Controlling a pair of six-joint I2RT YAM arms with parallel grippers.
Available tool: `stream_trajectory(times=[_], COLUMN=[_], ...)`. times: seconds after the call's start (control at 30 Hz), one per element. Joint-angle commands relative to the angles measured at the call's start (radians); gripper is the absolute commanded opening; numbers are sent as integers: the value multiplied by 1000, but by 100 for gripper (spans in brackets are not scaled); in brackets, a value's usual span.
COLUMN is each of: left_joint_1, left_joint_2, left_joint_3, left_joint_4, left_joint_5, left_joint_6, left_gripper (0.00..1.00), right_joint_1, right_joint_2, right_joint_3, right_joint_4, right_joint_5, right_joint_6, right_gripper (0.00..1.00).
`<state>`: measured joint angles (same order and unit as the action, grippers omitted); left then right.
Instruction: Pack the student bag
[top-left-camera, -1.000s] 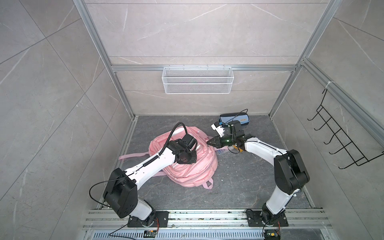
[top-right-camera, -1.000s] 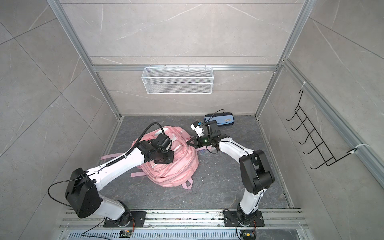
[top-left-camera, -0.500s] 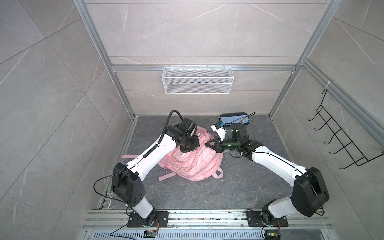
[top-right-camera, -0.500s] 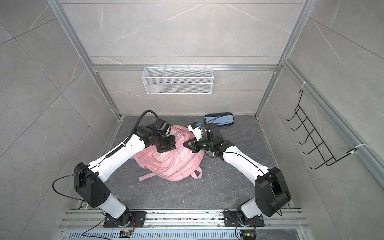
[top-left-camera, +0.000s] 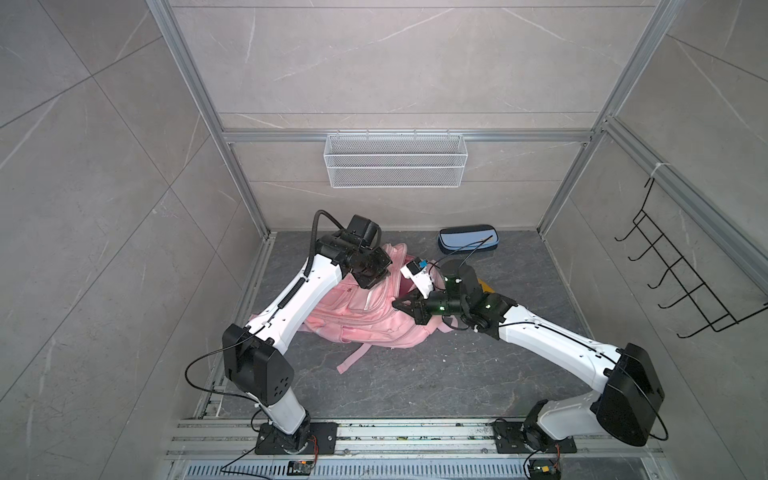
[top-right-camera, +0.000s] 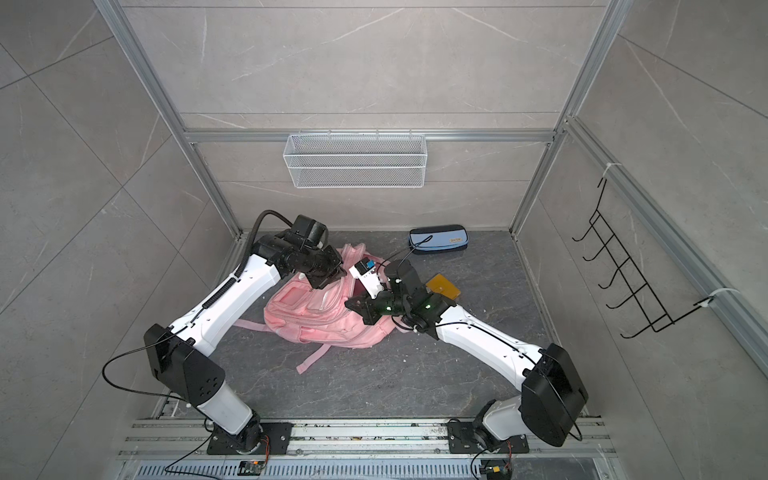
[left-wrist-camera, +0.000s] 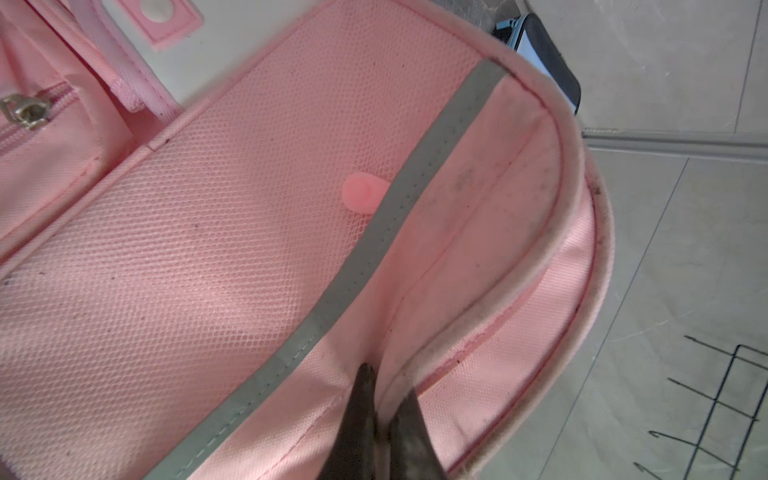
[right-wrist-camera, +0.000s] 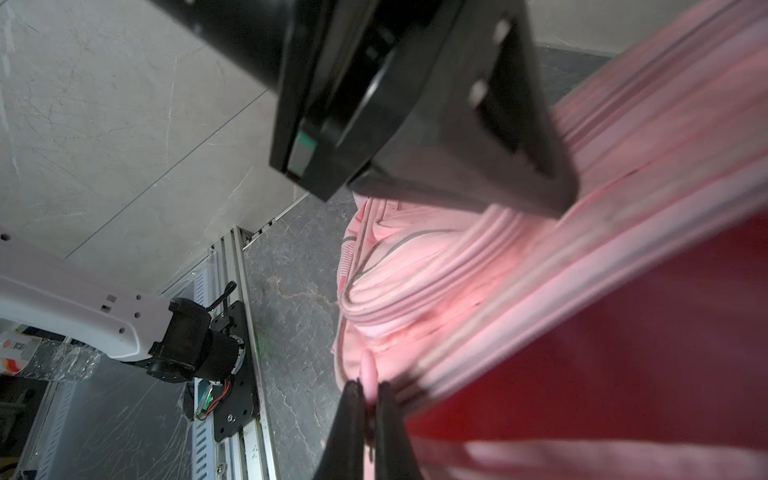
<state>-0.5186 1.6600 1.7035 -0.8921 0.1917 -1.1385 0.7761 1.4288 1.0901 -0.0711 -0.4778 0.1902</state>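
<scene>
The left gripper is holding the piped rim (left-wrist-camera: 449, 339) up, so the right gripper should go on pulling the zip pull along the zipper edge until the bag opens wide, before it lets go.
The pink student bag (top-left-camera: 365, 318) (top-right-camera: 324, 320) lies slumped on the dark floor between my two arms in both top views. My left gripper (left-wrist-camera: 386, 384) is shut on a fold of fabric at the bag's piped rim, beside a grey reflective stripe (left-wrist-camera: 374, 249). It holds the bag's far end up (top-left-camera: 382, 276) (top-right-camera: 337, 275). My right gripper (right-wrist-camera: 368, 384) is shut on a small pink zip pull at the bag's zipper edge (top-left-camera: 397, 303) (top-right-camera: 350, 303). Between the two grips the dark red inside of the bag (right-wrist-camera: 623, 353) shows.
A blue pencil case (top-left-camera: 467, 238) (top-right-camera: 438, 239) lies against the back wall. A flat yellow thing (top-right-camera: 442, 286) lies on the floor behind my right arm. A white wire basket (top-left-camera: 395, 160) hangs on the back wall and a black hook rack (top-left-camera: 685, 282) on the right wall.
My left arm has reached farther back and lifted the bag's far end. My right gripper has drawn the zip pull leftward and frontward, and its elbow has swung out right. The bag has turned and its opening gapes wider.
</scene>
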Motion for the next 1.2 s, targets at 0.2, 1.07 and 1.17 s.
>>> stream_trajectory(times=[0.2, 1.07, 1.17], left_joint_1=[21, 7, 6], left_joint_2=[7, -19, -21], left_joint_3=[121, 42, 41], left_joint_4=[255, 413, 433], left_joint_5=[-10, -84, -87], left_joint_6=[-262, -433, -432], left_gripper=[0, 0, 0], right_joint_1=[180, 488, 489], right_joint_2=[27, 298, 329], right_joint_3=[20, 193, 198], right_joint_4=[-21, 167, 201], right_joint_5=[115, 554, 520], right_joint_6=[-123, -352, -329], right_gripper=[0, 0, 0])
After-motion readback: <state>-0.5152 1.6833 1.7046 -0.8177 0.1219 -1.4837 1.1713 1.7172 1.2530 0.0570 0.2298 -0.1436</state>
